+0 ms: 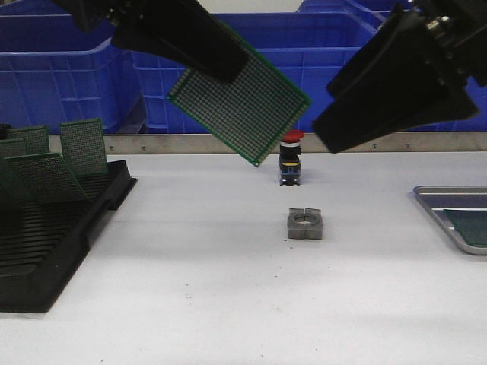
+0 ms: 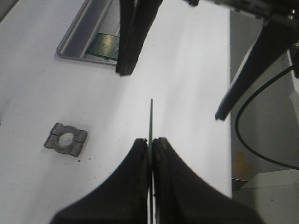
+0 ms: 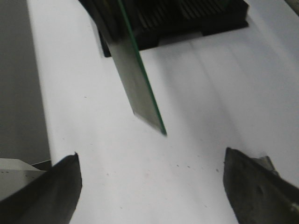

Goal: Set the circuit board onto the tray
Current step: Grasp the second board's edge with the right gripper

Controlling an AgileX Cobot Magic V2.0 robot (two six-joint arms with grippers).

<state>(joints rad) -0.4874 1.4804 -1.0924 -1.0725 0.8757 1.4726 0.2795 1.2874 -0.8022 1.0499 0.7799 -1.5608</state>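
The grey metal tray (image 1: pixel 459 218) is on my right gripper's side, a long way from my left gripper. My right gripper should therefore grab the circuit board by its free edge (image 1: pixel 281 131).
My left gripper (image 1: pixel 221 65) is shut on a green perforated circuit board (image 1: pixel 240 106) and holds it tilted, high above the middle of the table. In the left wrist view the board (image 2: pixel 151 119) shows edge-on between the closed fingers. My right gripper (image 1: pixel 327 110) is open and empty, just right of the board, with its fingers (image 3: pixel 65 186) wide apart. The board (image 3: pixel 138 88) hangs ahead of them. The grey metal tray (image 1: pixel 456 188) lies at the table's right edge with another green board (image 1: pixel 468 228) in it. The tray also shows in the left wrist view (image 2: pixel 74 44).
A grey split clamp block (image 1: pixel 306 224) lies mid-table, with a red-topped push-button switch (image 1: pixel 291 158) behind it. A black slotted rack (image 1: pixel 46 228) with several green boards stands at the left. Blue crates (image 1: pixel 319 68) line the back.
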